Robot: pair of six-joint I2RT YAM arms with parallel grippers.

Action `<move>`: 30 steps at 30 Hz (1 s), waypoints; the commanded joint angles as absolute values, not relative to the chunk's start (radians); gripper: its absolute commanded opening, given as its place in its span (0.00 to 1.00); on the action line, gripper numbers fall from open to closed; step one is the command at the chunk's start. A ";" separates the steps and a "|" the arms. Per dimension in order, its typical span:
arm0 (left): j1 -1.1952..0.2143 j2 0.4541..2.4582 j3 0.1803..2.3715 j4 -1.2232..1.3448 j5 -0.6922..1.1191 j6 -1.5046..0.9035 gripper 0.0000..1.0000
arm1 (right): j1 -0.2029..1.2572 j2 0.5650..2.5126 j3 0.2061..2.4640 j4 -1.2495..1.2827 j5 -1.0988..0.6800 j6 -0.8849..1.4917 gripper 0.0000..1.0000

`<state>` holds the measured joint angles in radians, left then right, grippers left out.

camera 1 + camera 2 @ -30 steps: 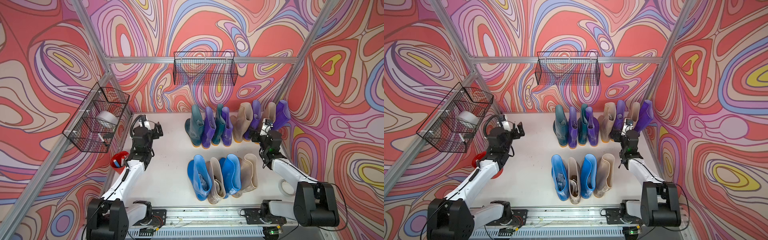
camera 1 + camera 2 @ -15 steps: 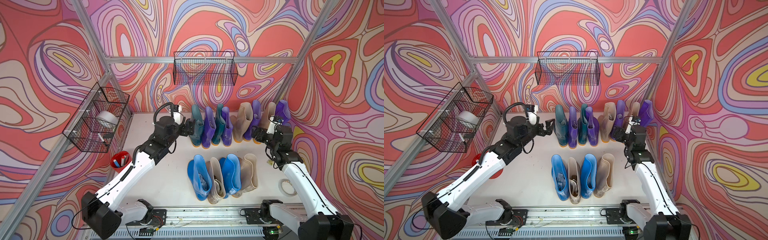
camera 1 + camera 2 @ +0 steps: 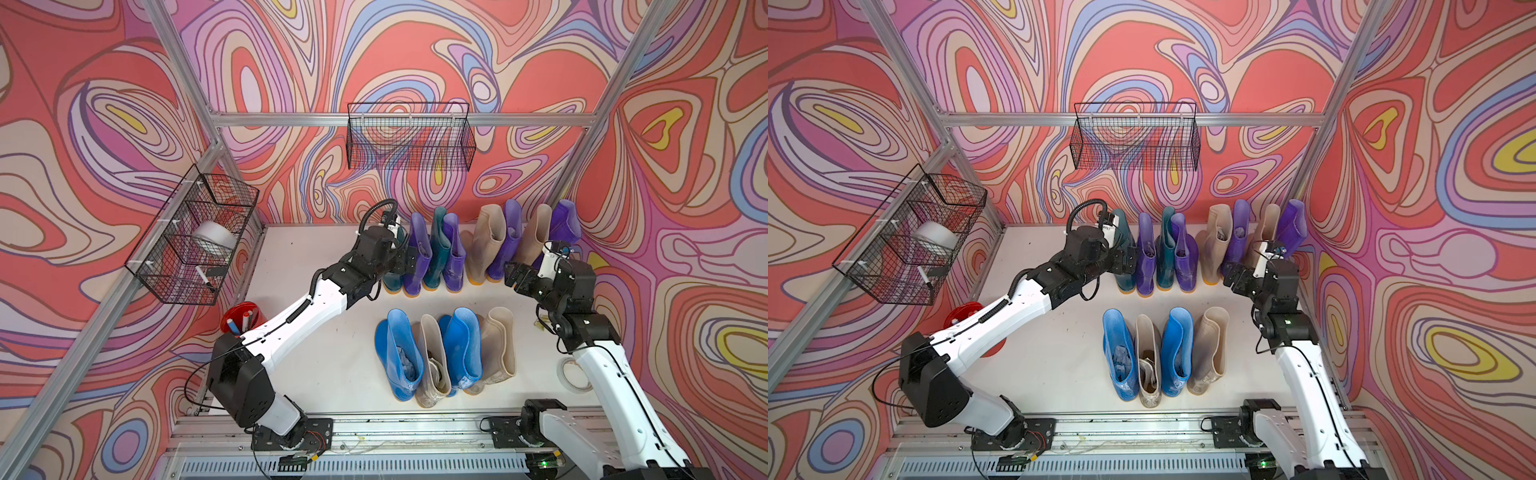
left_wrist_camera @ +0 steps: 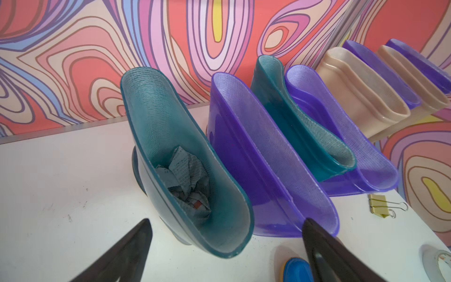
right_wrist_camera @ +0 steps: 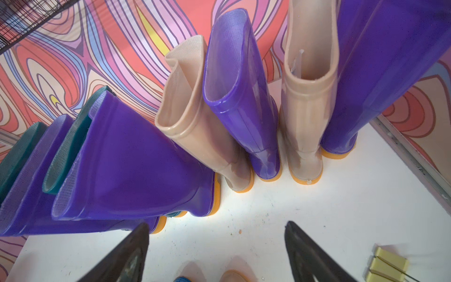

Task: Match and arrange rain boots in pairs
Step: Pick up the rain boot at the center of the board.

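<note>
A purple boot (image 3: 1145, 256) parts the teal boots, so before I pair them, my left gripper should move the outer one to the open corner (image 3: 1022, 254) by the side basket.
The rain boots stand in two rows in both top views. The back row alternates: teal (image 4: 170, 136), purple (image 3: 417, 249), teal (image 3: 438, 249), purple (image 3: 453, 249), beige (image 3: 484, 245), purple (image 3: 509, 237), beige (image 3: 536, 237), purple (image 3: 561, 224). In front stand blue (image 3: 397, 353), beige (image 3: 432, 365), blue (image 3: 463, 345) and beige (image 3: 498, 345). My left gripper (image 4: 227, 229) is open at the top of the leftmost teal boot, its rim between the jaws without touching. My right gripper (image 5: 217, 227) is open and empty over bare table before the right-hand beige and purple boots.
A wire basket (image 3: 409, 139) hangs on the back wall. Another wire basket (image 3: 195, 241) on the left wall holds a white roll. A red cup (image 3: 241, 320) of pens stands at the left edge, a tape roll (image 3: 575, 374) at the right. Binder clips (image 5: 388, 266) lie near the right arm.
My left arm swung from the table's left side across to the back row's left end. My right arm rose but stayed near the row's right end. Both grippers stay open.
</note>
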<state>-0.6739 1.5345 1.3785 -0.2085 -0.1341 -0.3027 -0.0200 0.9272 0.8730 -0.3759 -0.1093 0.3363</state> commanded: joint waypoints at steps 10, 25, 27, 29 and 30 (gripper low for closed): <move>-0.681 1.611 1.424 -0.257 -0.237 -0.338 0.86 | -0.015 0.941 0.854 -0.400 -0.108 0.357 0.88; -0.681 1.698 1.510 -0.354 -0.307 -0.374 0.57 | -0.015 0.943 0.855 -0.410 -0.087 0.357 0.88; -0.681 1.699 1.513 -0.342 -0.305 -0.359 0.48 | -0.015 0.945 0.854 -0.408 -0.088 0.357 0.88; -0.681 1.703 1.521 -0.333 -0.310 -0.341 0.37 | -0.016 0.946 0.854 -0.408 -0.086 0.360 0.88; -0.680 1.708 1.528 -0.334 -0.315 -0.337 0.31 | -0.015 0.948 0.854 -0.408 -0.087 0.360 0.88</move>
<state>-0.6754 1.6905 1.4918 -0.3187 -0.2821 -0.3454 -0.0200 0.9409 0.8627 -0.3985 -0.0994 0.3538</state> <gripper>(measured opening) 0.386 0.879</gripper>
